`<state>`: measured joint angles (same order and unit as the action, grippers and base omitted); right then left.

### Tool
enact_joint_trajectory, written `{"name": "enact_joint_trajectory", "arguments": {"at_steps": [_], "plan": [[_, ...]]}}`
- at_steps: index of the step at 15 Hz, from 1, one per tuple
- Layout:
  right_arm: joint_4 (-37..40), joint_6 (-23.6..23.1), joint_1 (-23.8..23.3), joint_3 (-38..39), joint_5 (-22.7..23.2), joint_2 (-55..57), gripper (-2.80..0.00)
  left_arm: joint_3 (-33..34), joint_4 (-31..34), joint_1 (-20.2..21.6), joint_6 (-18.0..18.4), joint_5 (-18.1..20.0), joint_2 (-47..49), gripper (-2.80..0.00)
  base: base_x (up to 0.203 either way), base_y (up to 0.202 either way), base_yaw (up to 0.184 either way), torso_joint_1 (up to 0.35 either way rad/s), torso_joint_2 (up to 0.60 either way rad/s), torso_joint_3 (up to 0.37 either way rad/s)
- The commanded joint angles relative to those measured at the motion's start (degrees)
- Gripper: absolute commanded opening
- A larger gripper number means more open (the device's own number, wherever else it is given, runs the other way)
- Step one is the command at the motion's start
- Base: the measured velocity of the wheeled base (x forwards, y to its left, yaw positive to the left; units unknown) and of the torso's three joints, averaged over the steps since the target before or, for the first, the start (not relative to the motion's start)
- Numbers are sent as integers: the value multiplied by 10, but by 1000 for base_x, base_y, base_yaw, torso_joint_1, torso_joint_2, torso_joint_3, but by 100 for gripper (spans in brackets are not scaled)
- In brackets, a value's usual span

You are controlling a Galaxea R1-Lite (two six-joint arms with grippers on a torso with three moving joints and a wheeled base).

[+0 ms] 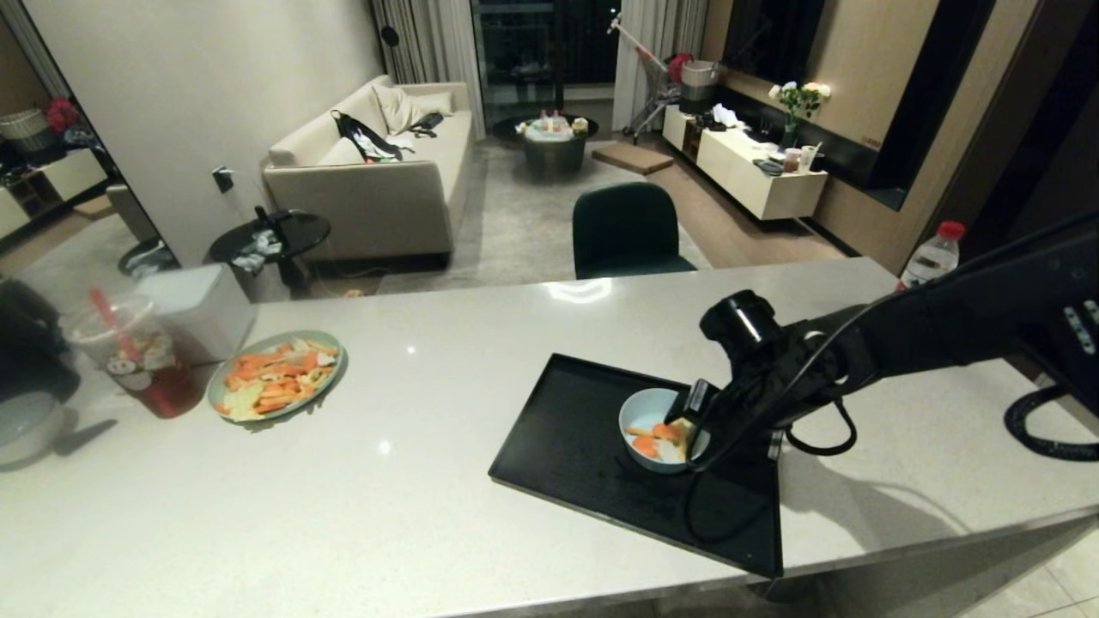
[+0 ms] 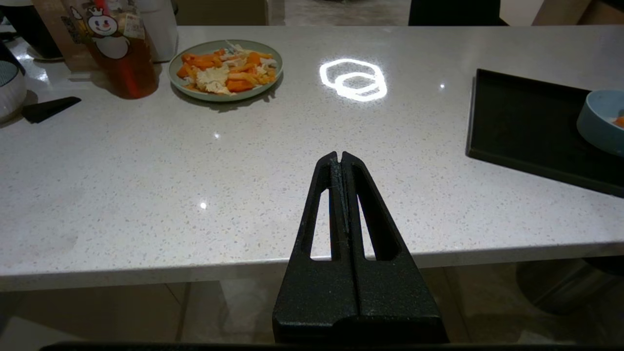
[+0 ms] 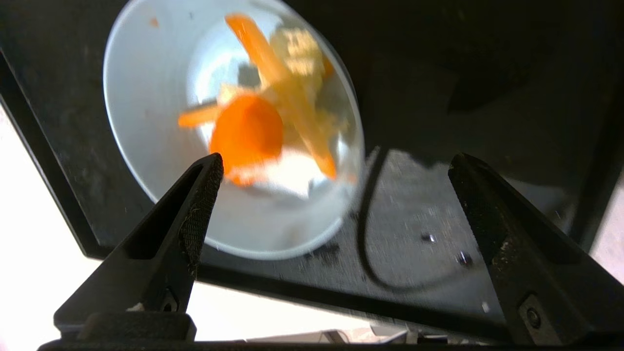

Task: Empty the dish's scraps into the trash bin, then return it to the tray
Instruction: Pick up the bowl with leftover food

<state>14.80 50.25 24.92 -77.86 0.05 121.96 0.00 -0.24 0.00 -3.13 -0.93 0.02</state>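
My gripper is going to carry the dish by its rim. The scraps should stay inside even as the dish tips, because they lie low within its high wall.
The dish, a small pale blue bowl, sits on the black tray near its right side. It holds the scraps, a few orange and pale yellow peel pieces. My right gripper hangs open just above the dish's right rim. One fingertip is over the bowl's inside by the scraps, the other over the bare tray. It holds nothing. My left gripper is shut and parked at the counter's near edge, far from the tray. The trash bin is on the floor below the counter's near edge, by the tray.
On the left of the counter stand a green plate heaped with peels, a red drink cup, a white box and a white bowl. A water bottle is at the far right, and a dark chair stands behind the counter.
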Motion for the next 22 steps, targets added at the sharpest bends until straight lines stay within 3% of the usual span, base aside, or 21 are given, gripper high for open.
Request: {"name": "enact_joint_trajectory", "arguments": {"at_steps": [1,6,7,22], "plan": [[1,3,0,-14,0,24,0,0,0,0,0,0,1,-280,0,0,0,0,0,0],[-1,3,0,-22,0,40,0,0,0,0,0,0,1,-280,0,0,0,0,0,0],[-2,4,0,-22,0,40,-280,0,0,0,0,0,1,-280,0,0,0,0,0,0],[22,1,5,-46,0,23,-280,0,0,0,0,0,1,-280,0,0,0,0,0,0]]}}
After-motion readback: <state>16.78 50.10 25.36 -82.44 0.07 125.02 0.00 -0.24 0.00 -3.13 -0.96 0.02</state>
